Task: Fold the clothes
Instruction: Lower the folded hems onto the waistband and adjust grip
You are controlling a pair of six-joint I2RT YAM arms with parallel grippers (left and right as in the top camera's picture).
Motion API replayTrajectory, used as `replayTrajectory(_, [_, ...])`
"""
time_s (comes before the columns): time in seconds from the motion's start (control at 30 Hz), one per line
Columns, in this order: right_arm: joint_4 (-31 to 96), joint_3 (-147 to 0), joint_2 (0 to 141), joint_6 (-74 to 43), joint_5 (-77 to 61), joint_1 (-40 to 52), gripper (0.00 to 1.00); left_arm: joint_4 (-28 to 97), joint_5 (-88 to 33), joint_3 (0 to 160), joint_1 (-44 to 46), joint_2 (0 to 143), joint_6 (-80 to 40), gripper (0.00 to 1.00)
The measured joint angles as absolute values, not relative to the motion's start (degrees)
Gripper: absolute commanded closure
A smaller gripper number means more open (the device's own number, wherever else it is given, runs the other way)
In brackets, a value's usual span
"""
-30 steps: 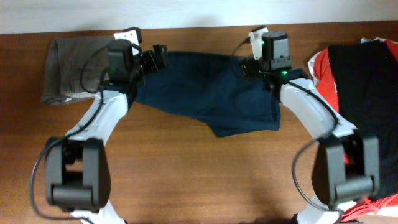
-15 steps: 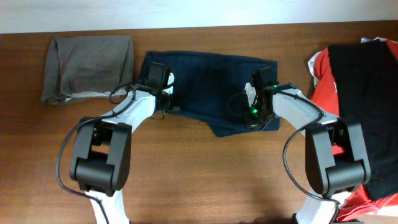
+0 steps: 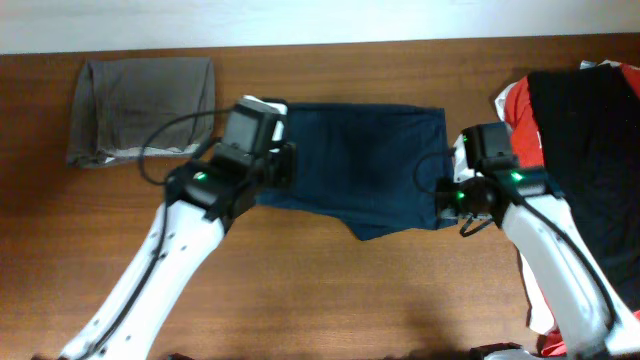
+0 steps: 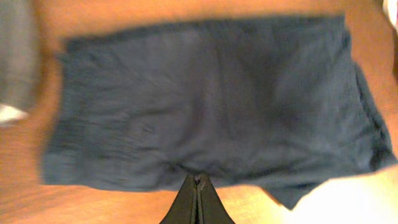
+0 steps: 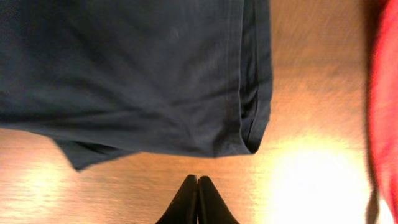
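Observation:
The shorts (image 3: 350, 170) are lying far back from the table's near edge, so next my right gripper presses on their far half (image 3: 404, 138) along with my left gripper and pulls them closer.
Dark navy shorts (image 3: 360, 165) lie flat on the wooden table, in the middle, with a flap sticking out at the near edge. My left gripper (image 3: 286, 166) is at their left edge. In the left wrist view the left gripper (image 4: 197, 178) is shut, its tips well above the shorts (image 4: 205, 106); no cloth shows between them. My right gripper (image 3: 446, 196) sits at the shorts' near right corner. In the right wrist view it (image 5: 197, 179) is shut over bare wood, a little apart from the shorts (image 5: 137, 74).
A folded grey garment (image 3: 140, 95) lies at the back left. A pile of red and black clothes (image 3: 580, 120) fills the right edge and shows in the right wrist view as red cloth (image 5: 382, 93). Bare table (image 3: 350, 290) stretches in front.
Both grippers have stayed shut. The arms have drawn back from the shorts' far edge to their left and right sides. The shorts now lie a little nearer the front.

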State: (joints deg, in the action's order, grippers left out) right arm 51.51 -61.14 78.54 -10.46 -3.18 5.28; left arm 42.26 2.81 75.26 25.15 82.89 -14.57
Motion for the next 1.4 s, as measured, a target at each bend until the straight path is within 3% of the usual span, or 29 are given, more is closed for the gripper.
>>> replayTrajectory(0.1, [43.51, -62.0, 77.28, -8.47, -4.69, 5.28, 0.96, 42.3, 5.48, 75.29, 20.08, 82.08, -14.57, 0.99])
replayTrajectory(0.23, [27.29, -62.59, 96.44, -4.99, -6.37, 5.28, 0.96, 31.92, 6.68, 75.2, 14.44, 100.18, -13.19, 0.99])
replayTrajectory(0.33, [22.41, -63.9, 109.21, -3.88, -6.68, 4.93, 0.96, 24.82, 5.74, 75.0, 13.69, 110.76, -8.21, 1.0])
replayTrajectory(0.43, [26.98, -66.72, 111.61, -4.51, -7.18, 4.43, 0.96, 24.51, 4.93, 74.96, 13.69, 111.98, -6.39, 1.0])
replayTrajectory(0.6, [46.26, -63.26, 104.71, -9.06, -6.28, 1.41, 0.96, 26.41, 4.73, 75.0, 13.69, 112.51, -6.7, 1.0])
replayTrajectory(0.8, [47.53, -65.76, 93.82, -4.69, -10.31, 1.41, 0.96, 29.34, 2.33, 76.97, 13.63, 116.07, -7.6, 1.0])
replayTrajectory(0.93, [26.37, -68.51, 93.34, -3.84, -11.88, 1.43, 0.96, 14.26, -3.07, 83.59, 13.69, 111.72, -7.75, 1.0])
replayTrajectory(1.03, [10.92, -68.97, 103.7, -3.64, -11.97, 1.56, 0.96, -1.28, -4.34, 84.53, 13.74, 118.76, -7.77, 1.0])
replayTrajectory(1.2, [-7.68, -68.45, 119.74, 2.68, -12.36, 3.29, 0.96, -2.87, -5.54, 83.79, 13.74, 128.35, -2.9, 1.0])
replayTrajectory(1.33, [-2.0, -70.19, 121.45, 2.96, -11.49, 3.92, 0.96, 0.62, -5.19, 83.96, 13.74, 129.51, -0.6, 1.0])
replayTrajectory(1.4, [8.21, -71.77, 119.77, 3.01, -11.53, 3.9, 0.96, 5.06, -5.17, 85.21, 13.74, 129.27, -0.19, 1.0])
